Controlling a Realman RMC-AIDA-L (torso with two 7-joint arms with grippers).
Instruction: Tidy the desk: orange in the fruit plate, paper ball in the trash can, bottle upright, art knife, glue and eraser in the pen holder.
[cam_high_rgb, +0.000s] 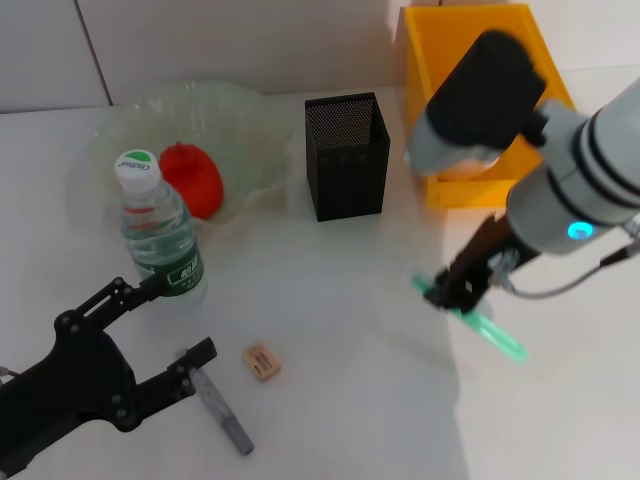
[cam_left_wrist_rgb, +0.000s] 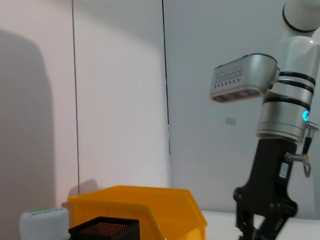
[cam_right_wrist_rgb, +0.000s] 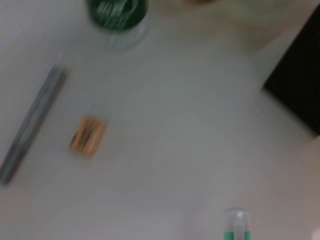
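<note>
The glue stick's green end (cam_high_rgb: 506, 342) sticks out free and the pen holder's opening (cam_high_rgb: 342, 122) is open. My right gripper should keep carrying the glue stick until that green end goes in.
The orange (cam_high_rgb: 192, 178) lies in the fruit plate (cam_high_rgb: 120, 125) at the back left. The bottle (cam_high_rgb: 160, 232) stands upright in front of the plate. The pen holder (cam_high_rgb: 347, 156) stands mid-back, with the trash can (cam_high_rgb: 470, 60) to its right. My right gripper (cam_high_rgb: 462, 290) is shut on the green art knife (cam_high_rgb: 490, 328), right of centre, just above the desk. The eraser (cam_high_rgb: 261, 361) and the grey art knife (cam_high_rgb: 222, 404) lie at the front left. My left gripper (cam_high_rgb: 185, 318) is open and empty beside them, near the bottle's base. The paper ball is out of view.
The right wrist view shows the bottle's base (cam_right_wrist_rgb: 117, 14), the knife (cam_right_wrist_rgb: 31, 125), the eraser (cam_right_wrist_rgb: 88, 135), the pen holder's corner (cam_right_wrist_rgb: 300, 95) and the glue stick's tip (cam_right_wrist_rgb: 235, 227). The left wrist view shows the trash can (cam_left_wrist_rgb: 145, 210) and the right arm (cam_left_wrist_rgb: 280, 125).
</note>
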